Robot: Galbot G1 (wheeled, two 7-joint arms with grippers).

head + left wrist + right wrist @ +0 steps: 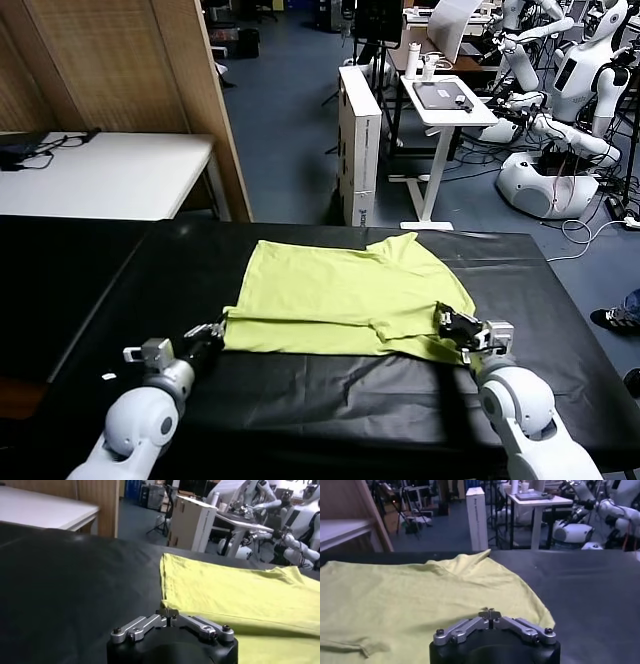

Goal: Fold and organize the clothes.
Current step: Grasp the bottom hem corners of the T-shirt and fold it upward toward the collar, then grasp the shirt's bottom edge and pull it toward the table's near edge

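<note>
My right gripper rests on the T-shirt's folded layer [422,320], beyond its near collar corner, so it should come back and grasp that corner [457,357] before both grippers pull the T-shirt closer.
The lime-green T-shirt [340,295] lies flat on the black table cover [300,400], with a folded layer along its near edge. My left gripper [212,330] sits low at the shirt's near-left corner [167,605], its fingertips [168,612] pressed together on the fabric edge. My right gripper [452,325] rests on the folded layer, beyond the near-right corner. Its fingertips [490,613] are closed on a small pinch of the shirt [420,595]. A sleeve [400,245] points toward the table's far side.
A white table [110,175] and a wooden panel [190,90] stand at the back left. Behind the table's far edge are a white box [360,140] and a small desk [445,100]. Other robots [570,110] stand at the back right.
</note>
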